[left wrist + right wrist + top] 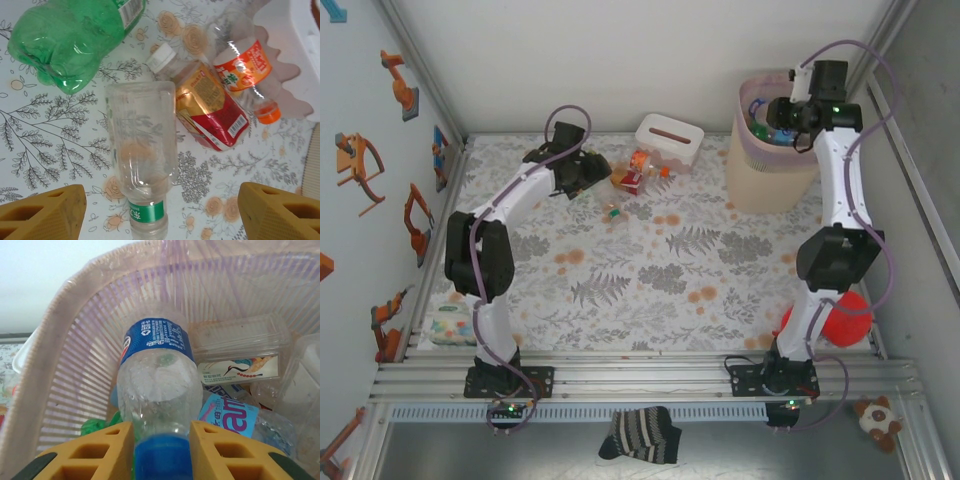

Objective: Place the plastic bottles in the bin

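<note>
The clear bottle with the green neck band is far away from the beige bin. My left gripper should pick it up and hand it to my right gripper.
Over the beige bin, lined with a pink bag, my right gripper is shut on a clear bottle with a blue label and blue cap, its body pointing down into the bin. Several bottles and clear packs lie inside. My left gripper is open low over the table, and a clear bottle with a green neck band lies below its fingers. Beyond it lie a green bottle, an amber bottle with a red label and an orange-labelled bottle.
A white tissue box stands at the back, just right of the bottle cluster. A red object sits by the right arm's base, and a packet lies near the left arm's base.
</note>
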Available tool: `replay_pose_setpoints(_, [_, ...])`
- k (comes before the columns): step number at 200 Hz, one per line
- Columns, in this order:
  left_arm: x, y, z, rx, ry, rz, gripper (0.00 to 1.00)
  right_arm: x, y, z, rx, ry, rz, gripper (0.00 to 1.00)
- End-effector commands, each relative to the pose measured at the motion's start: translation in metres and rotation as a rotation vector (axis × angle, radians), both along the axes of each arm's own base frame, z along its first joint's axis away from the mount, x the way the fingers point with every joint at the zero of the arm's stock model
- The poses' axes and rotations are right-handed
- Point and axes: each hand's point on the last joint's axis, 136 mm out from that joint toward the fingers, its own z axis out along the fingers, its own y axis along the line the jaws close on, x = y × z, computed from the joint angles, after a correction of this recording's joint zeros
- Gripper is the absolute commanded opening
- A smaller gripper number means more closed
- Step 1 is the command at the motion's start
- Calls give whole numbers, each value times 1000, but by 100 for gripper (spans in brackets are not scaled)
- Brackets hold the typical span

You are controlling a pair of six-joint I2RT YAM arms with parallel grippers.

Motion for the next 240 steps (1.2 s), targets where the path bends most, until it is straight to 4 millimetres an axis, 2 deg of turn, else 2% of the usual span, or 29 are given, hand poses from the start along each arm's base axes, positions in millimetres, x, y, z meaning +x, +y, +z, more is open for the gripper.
replay_pose_setpoints(1, [8, 11, -2, 38, 21, 66, 81, -27, 4, 48, 11, -84, 6, 34])
replay_pose_setpoints(57, [24, 33, -21, 161, 49, 209, 86, -64, 13, 80, 26, -149, 18, 35])
replay_pose_setpoints(82, [33, 14, -32, 119, 76, 150, 86, -79, 18, 91, 40, -176, 27, 35])
replay_pose_setpoints(113, [33, -8, -49, 111, 112, 96, 85, -91, 20, 99, 46, -195, 31, 35])
replay_pose_setpoints(198, [25, -16, -99, 163, 218, 50, 81, -104, 24, 99, 67, -193, 36, 35])
replay_pose_setpoints(221, [21, -17, -103, 170, 229, 42, 74, -105, 30, 96, 91, -183, 53, 35])
replay_pose_setpoints(240, [20, -15, -99, 176, 221, 42, 66, -107, 39, 92, 115, -170, 76, 35])
